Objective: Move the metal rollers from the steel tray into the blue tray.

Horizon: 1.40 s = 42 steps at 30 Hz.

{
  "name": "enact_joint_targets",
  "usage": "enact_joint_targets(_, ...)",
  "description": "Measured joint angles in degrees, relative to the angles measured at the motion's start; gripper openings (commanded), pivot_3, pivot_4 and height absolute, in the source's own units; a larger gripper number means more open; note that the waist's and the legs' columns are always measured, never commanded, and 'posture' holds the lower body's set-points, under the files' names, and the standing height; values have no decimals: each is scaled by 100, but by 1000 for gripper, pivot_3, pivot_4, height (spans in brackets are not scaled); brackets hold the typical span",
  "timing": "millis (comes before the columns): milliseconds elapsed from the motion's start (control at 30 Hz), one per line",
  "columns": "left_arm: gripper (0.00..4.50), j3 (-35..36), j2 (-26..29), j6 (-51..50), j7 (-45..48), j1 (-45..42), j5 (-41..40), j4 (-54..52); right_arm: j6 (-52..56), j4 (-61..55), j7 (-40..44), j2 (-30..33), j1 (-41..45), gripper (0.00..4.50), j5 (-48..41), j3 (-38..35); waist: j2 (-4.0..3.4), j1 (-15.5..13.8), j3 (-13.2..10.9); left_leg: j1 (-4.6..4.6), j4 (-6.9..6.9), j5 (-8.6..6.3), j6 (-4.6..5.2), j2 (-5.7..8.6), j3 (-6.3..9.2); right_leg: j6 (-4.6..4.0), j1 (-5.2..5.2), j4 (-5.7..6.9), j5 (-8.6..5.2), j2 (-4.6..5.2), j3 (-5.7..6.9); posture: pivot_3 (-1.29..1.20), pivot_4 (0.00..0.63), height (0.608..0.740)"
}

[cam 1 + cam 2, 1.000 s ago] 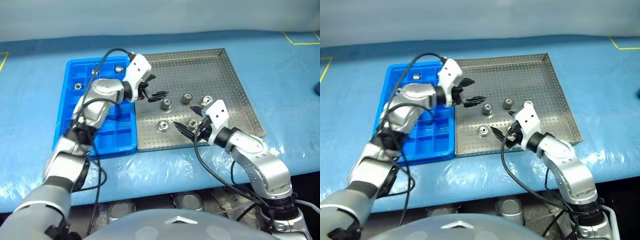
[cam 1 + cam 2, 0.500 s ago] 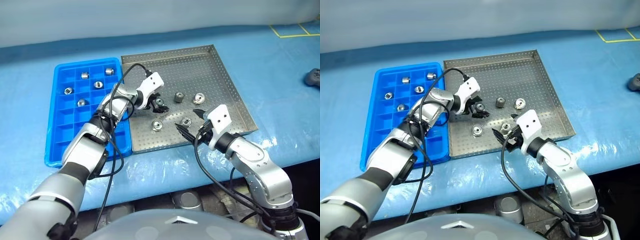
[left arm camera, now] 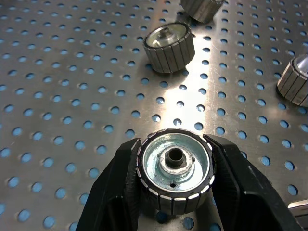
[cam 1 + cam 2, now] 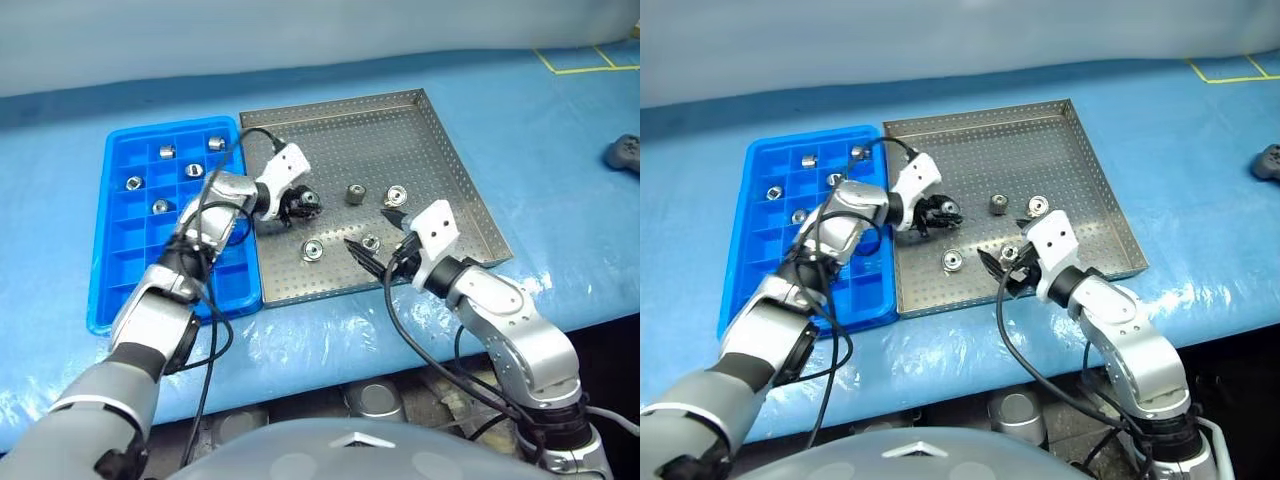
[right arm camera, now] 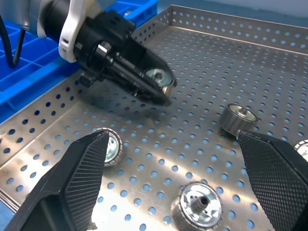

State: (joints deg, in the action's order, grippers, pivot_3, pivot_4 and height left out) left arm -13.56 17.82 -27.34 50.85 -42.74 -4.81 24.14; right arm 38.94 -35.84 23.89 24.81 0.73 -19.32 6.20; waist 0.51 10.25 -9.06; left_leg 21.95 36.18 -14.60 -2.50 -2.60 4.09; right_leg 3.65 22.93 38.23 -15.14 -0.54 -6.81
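My left gripper has its fingers squarely across the metal roller's sides [image 3: 174,203]. It should keep on to the blue tray's empty outer compartment [image 4: 130,233] and let the roller go there.
The steel tray [image 4: 400,135] lies on the blue table with the blue tray [image 4: 130,265] beside it on the left. My left gripper [image 4: 300,203] is down at the steel tray's left part, shut on a metal roller [image 3: 174,171] that is lifted just off the perforated floor. Three more rollers [image 4: 355,194] [image 4: 395,196] [image 4: 312,249] lie loose in the steel tray. My right gripper [image 4: 372,230] hovers open near the tray's front edge, over a fourth roller [image 5: 199,201]. Several rollers [image 4: 160,206] sit in the blue tray's far compartments.
A dark object [image 4: 622,152] lies at the table's right edge, and yellow tape lines [image 4: 580,62] mark the far right corner. The table's front edge runs just below both trays.
My left gripper has come down onto the steel tray's floor and closed around a roller. The view has shifted. The right arm has kept still and open.
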Motion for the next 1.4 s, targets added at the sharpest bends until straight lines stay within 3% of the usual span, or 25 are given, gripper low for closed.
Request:
enact_joint_targets(233,1710,1873,24,-610,-1699,2109,-539,-3138,-131,300,135,-415,716,4500,118,725,-7,-55,4,-17,3,3,-6,-2,0,-4,-5,19,2,2,-2,-83,150,740)
enact_joint_targets(433,1710,2865,-240,-736,-3093,3582,-439,-4538,-342,719,404,-767,1149,4500,197,1313,1,-396,2,-18,33,8,-16,4,12,-3,-12,42,2,5,9,-5,150,740)
enact_joint_targets(633,1710,3272,-366,-548,-4005,4029,-141,-4607,-403,913,623,-799,1216,4500,226,1432,1,-651,2,-19,70,8,-16,4,22,18,-31,45,-4,5,24,-8,150,740)
enact_joint_targets(933,1710,3229,-354,-487,-4402,3857,-31,-3935,-480,923,573,-856,1148,4500,295,1404,-1,-629,3,-22,67,8,-16,2,24,26,-30,49,-6,1,25,-47,150,740)
enact_joint_targets(1200,4327,3089,-315,-620,-4282,3606,-321,-3915,-488,803,393,-822,882,4500,330,1242,0,-541,3,-16,66,7,-18,3,23,26,-27,47,-6,2,24,-85,150,740)
enact_joint_targets(1400,4474,2533,-112,-796,-3233,3063,-1198,-4562,-459,577,382,-436,669,4500,264,709,1,-542,2,-14,72,7,-19,6,19,27,-28,46,-7,5,22,-89,150,740)
